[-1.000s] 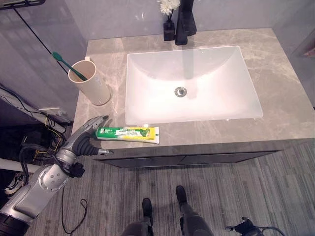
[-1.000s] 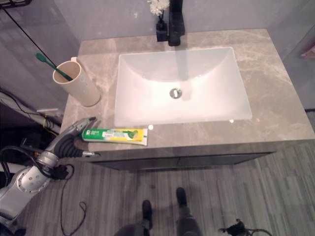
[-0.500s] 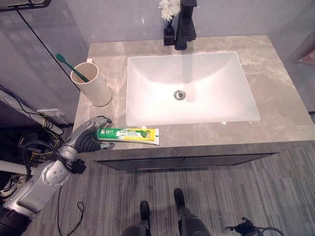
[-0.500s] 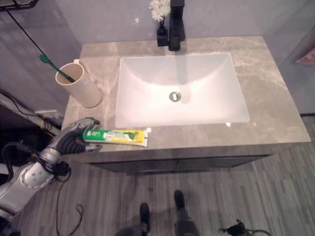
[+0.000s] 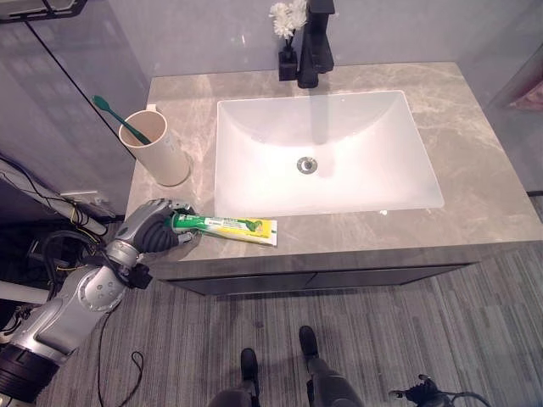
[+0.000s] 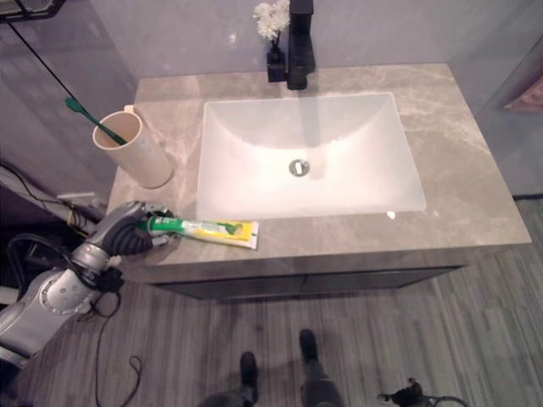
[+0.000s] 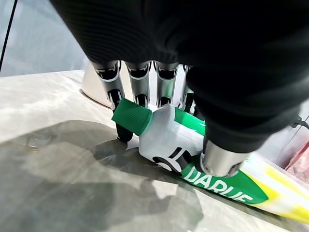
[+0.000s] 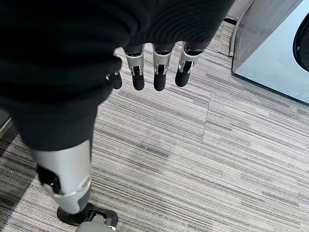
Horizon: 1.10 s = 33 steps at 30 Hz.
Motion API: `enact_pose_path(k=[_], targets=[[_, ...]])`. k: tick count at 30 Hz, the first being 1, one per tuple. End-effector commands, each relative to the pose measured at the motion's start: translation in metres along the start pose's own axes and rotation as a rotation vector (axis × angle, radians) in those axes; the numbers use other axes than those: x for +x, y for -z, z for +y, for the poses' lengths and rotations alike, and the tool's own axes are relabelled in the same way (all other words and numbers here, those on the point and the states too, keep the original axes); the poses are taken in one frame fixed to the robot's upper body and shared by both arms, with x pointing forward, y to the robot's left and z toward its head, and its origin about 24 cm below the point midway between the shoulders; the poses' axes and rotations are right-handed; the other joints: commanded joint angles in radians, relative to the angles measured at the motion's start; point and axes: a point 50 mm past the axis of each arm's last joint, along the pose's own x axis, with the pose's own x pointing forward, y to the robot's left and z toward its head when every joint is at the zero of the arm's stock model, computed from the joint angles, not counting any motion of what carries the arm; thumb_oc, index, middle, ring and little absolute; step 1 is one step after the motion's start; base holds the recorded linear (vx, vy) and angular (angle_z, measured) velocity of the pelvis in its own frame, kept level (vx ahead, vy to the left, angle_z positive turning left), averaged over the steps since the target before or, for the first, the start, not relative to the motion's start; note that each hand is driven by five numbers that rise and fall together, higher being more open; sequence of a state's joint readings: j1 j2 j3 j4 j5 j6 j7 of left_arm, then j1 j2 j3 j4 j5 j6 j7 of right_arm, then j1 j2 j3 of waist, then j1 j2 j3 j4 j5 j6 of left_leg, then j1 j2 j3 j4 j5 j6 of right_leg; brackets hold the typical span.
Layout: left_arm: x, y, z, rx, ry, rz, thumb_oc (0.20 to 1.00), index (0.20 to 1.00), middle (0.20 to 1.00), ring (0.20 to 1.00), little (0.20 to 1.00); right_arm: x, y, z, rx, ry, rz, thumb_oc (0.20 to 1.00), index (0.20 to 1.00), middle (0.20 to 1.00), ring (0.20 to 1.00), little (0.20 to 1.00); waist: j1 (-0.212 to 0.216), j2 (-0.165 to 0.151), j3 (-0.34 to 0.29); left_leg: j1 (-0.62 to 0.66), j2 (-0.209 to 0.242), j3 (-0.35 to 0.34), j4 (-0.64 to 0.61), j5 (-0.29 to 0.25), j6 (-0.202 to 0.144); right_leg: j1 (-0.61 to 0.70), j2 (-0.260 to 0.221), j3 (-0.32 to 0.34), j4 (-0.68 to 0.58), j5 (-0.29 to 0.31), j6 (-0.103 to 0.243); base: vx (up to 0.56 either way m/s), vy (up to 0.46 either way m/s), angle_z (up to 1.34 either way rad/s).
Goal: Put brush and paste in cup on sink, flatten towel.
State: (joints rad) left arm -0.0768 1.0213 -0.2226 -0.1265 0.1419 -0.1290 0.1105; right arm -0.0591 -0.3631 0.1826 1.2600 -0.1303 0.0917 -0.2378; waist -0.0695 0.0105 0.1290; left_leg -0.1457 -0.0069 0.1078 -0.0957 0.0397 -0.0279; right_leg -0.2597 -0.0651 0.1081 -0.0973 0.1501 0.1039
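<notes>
The toothpaste tube has more length than the beige cup (image 5: 161, 153), so its yellow end (image 5: 261, 230) will lean out past the cup's rim when the robot lowers the tube in.
A green, white and yellow toothpaste tube (image 5: 227, 225) lies on the grey marble counter (image 5: 488, 161) in front of the white sink basin (image 5: 318, 153). My left hand (image 5: 151, 233) is shut on the tube's green-capped end (image 7: 133, 117), fingers on one side and thumb (image 7: 218, 162) pressing on the other. A beige cup (image 5: 158, 149) stands at the counter's left with a green toothbrush (image 5: 121, 119) leaning out of it. My right hand (image 8: 145, 72) hangs open over the striped floor, holding nothing.
A black tap (image 5: 316, 47) and a small black vase of white flowers (image 5: 287, 30) stand behind the basin. The counter's front edge runs just below the tube. A grey appliance (image 8: 270, 43) stands on the floor near my right hand.
My left hand has moved in from the counter's left edge and closed on the tube's cap end. The tube has turned slightly, cap end swung toward the cup. The camera shifted a little.
</notes>
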Motion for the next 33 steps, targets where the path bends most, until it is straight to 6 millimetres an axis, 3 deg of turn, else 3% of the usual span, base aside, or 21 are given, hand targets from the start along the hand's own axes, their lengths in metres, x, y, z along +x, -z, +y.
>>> enact_pose_path(k=[1, 4, 5, 7, 9, 18, 22, 28, 30, 31, 33], targets=[[-0.014, 0.009, -0.037, 0.039, 0.216, 0.032, 0.485, 0.485, 0.485, 0.485, 0.485, 0.002, 0.001, -0.008, 0.014, 0.038, 0.015, 1.0, 1.0, 1.0, 1.0, 1.0, -0.026, 0.012, 0.025, 0.018, 0.011, 0.011, 0.046, -0.056, -0.034, 0.005, -0.011, -0.04, 0.01, -0.013, 0.081, 0.0, 0.0, 0.0], [-0.015, 0.008, -0.038, 0.049, 0.228, 0.026, 0.454, 0.454, 0.454, 0.454, 0.454, 0.002, 0.002, -0.008, 0.015, 0.039, 0.019, 1.0, 1.0, 1.0, 1.0, 1.0, -0.025, 0.012, 0.027, 0.014, 0.011, 0.011, 0.046, -0.055, -0.034, 0.001, -0.012, -0.041, 0.01, -0.011, 0.082, 0.0, 0.0, 0.0], [-0.016, 0.009, -0.04, 0.057, 0.24, 0.027, 0.363, 0.363, 0.363, 0.363, 0.363, 0.002, 0.001, -0.01, 0.017, 0.044, 0.019, 1.0, 1.0, 1.0, 1.0, 1.0, -0.026, 0.011, 0.028, 0.009, 0.01, 0.011, 0.047, -0.054, -0.034, -0.004, -0.013, -0.039, 0.01, -0.009, 0.082, 0.0, 0.0, 0.0], [-0.017, 0.01, -0.043, 0.094, 0.266, 0.022, 0.253, 0.253, 0.253, 0.253, 0.253, 0.002, 0.002, -0.011, 0.025, 0.05, 0.02, 1.0, 1.0, 1.0, 1.0, 1.0, -0.029, 0.012, 0.03, 0.002, 0.009, 0.016, 0.047, -0.052, -0.034, -0.012, -0.014, -0.037, 0.01, -0.005, 0.082, -0.02, 0.002, 0.0], [-0.017, 0.01, -0.043, 0.095, 0.267, 0.021, 0.2, 0.2, 0.2, 0.2, 0.2, 0.002, 0.002, -0.011, 0.026, 0.05, 0.021, 1.0, 1.0, 1.0, 1.0, 1.0, -0.028, 0.012, 0.03, 0.001, 0.009, 0.016, 0.047, -0.052, -0.034, -0.012, -0.014, -0.037, 0.01, -0.005, 0.082, -0.01, 0.004, -0.06], [-0.02, 0.014, -0.055, 0.208, 0.34, -0.004, 0.2, 0.2, 0.2, 0.2, 0.2, 0.001, 0.018, -0.01, 0.093, 0.065, 0.087, 1.0, 1.0, 1.0, 1.0, 1.0, -0.034, 0.017, 0.024, 0.003, 0.008, 0.016, 0.051, -0.056, -0.033, -0.009, -0.014, -0.034, 0.01, -0.007, 0.083, 0.0, 0.002, -0.03], [-0.016, 0.016, -0.052, 0.243, 0.299, 0.005, 0.2, 0.2, 0.2, 0.2, 0.2, -0.002, 0.041, -0.011, 0.21, 0.078, 0.194, 1.0, 1.0, 1.0, 1.0, 1.0, -0.037, 0.011, 0.003, 0.042, 0.015, 0.006, 0.046, -0.061, -0.036, 0.033, -0.012, -0.044, 0.01, -0.018, 0.084, 0.04, -0.014, 0.0], [-0.007, 0.018, -0.023, 0.331, 0.151, 0.017, 0.2, 0.2, 0.2, 0.2, 0.2, -0.006, 0.074, -0.02, 0.464, 0.135, 0.339, 1.0, 1.0, 1.0, 1.0, 1.0, -0.043, -0.003, -0.027, 0.101, 0.022, -0.009, 0.04, -0.074, -0.04, 0.095, -0.009, -0.065, 0.01, -0.035, 0.085, 0.04, -0.019, 0.09], [0.003, 0.013, 0.008, 0.401, -0.013, 0.004, 0.2, 0.2, 0.2, 0.2, 0.2, -0.006, 0.081, -0.032, 0.664, 0.187, 0.381, 1.0, 1.0, 1.0, 1.0, 1.0, -0.046, -0.017, -0.046, 0.125, 0.027, -0.013, 0.039, -0.076, -0.043, 0.122, -0.006, -0.072, 0.01, -0.038, 0.084, 0.0, 0.0, 0.0], [0.003, 0.013, 0.008, 0.402, -0.013, 0.004, 0.2, 0.2, 0.2, 0.2, 0.2, -0.006, 0.081, -0.032, 0.664, 0.187, 0.381, 1.0, 1.0, 1.0, 1.0, 1.0, -0.046, -0.015, -0.048, 0.128, 0.027, -0.015, 0.036, -0.081, -0.043, 0.124, -0.006, -0.072, 0.01, -0.044, 0.085, 0.0, 0.0, 0.0], [0.012, 0.006, 0.038, 0.435, -0.185, -0.011, 0.2, 0.2, 0.2, 0.2, 0.2, -0.007, 0.089, -0.047, 0.841, 0.249, 0.407, 1.0, 1.0, 1.0, 1.0, 1.0, -0.053, -0.026, -0.075, 0.146, 0.032, -0.019, 0.034, -0.088, -0.044, 0.143, -0.002, -0.076, 0.01, -0.049, 0.085, 0.02, -0.01, 0.0]])
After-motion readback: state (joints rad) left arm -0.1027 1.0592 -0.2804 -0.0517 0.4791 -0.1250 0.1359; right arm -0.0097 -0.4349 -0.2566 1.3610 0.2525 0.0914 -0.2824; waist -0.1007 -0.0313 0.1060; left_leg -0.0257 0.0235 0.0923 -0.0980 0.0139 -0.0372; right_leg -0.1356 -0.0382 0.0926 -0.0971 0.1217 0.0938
